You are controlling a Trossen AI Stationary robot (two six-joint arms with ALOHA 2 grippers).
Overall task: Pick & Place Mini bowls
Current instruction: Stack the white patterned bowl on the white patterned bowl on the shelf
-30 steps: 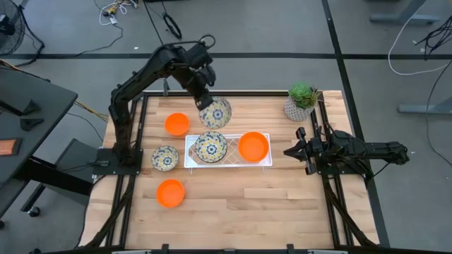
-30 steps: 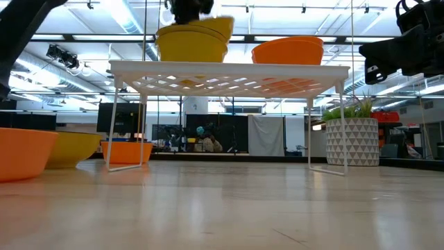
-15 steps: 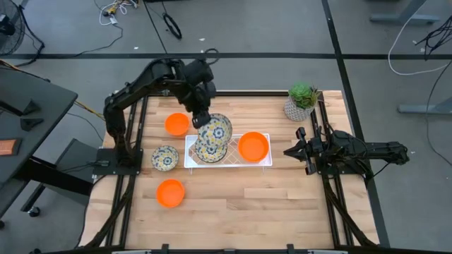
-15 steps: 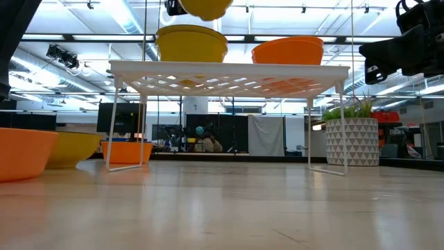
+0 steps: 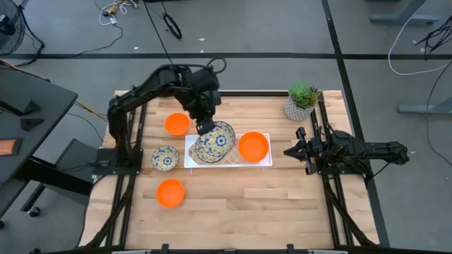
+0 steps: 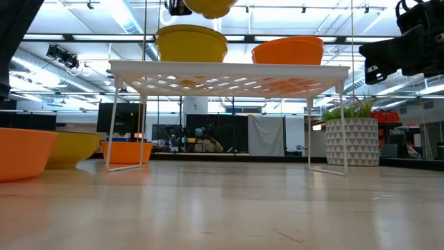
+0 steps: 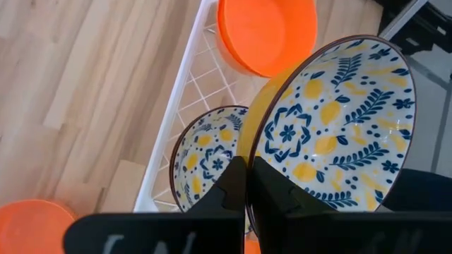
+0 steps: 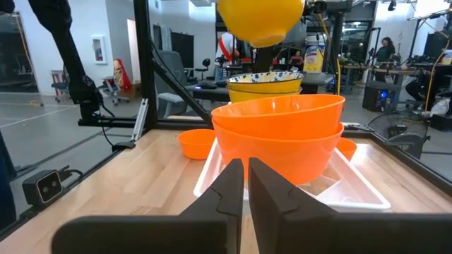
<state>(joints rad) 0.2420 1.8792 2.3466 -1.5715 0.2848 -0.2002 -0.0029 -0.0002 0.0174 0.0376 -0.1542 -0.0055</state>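
Observation:
The held patterned bowl (image 5: 222, 135) is above the patterned bowl on the rack (image 5: 205, 154) with its open side up, so the robot's left gripper keeps lowering it until it nests inside.
My left gripper (image 5: 205, 127) is shut on a white mini bowl with a blue-and-yellow pattern (image 5: 217, 139), held in the air over the left half of a white wire rack (image 5: 227, 164). On that half sits a stack of two patterned bowls (image 7: 205, 159), with two stacked orange bowls (image 5: 253, 147) on the right half. On the table lie two orange bowls (image 5: 176, 124) (image 5: 170, 192) and one patterned bowl (image 5: 165, 157). My right gripper (image 5: 296, 150) waits slightly open at the table's right edge, touching nothing. My left gripper pinches the held bowl's rim (image 7: 248, 149) at the bowl's far left side, one finger (image 7: 229, 187) on the yellow outer wall and the other inside. The fingers slant down from the far left. The bowl hangs tilted, clear of the rack and the bowls below.
A potted green plant (image 5: 302, 101) stands at the table's far right corner. Bare wood lies along the near edge and between the rack and my right arm.
My left gripper has carried the patterned bowl from beyond the rack's far edge toward the table's near edge. The bowl now hangs over the patterned bowls on the rack, still lifted and tilted.

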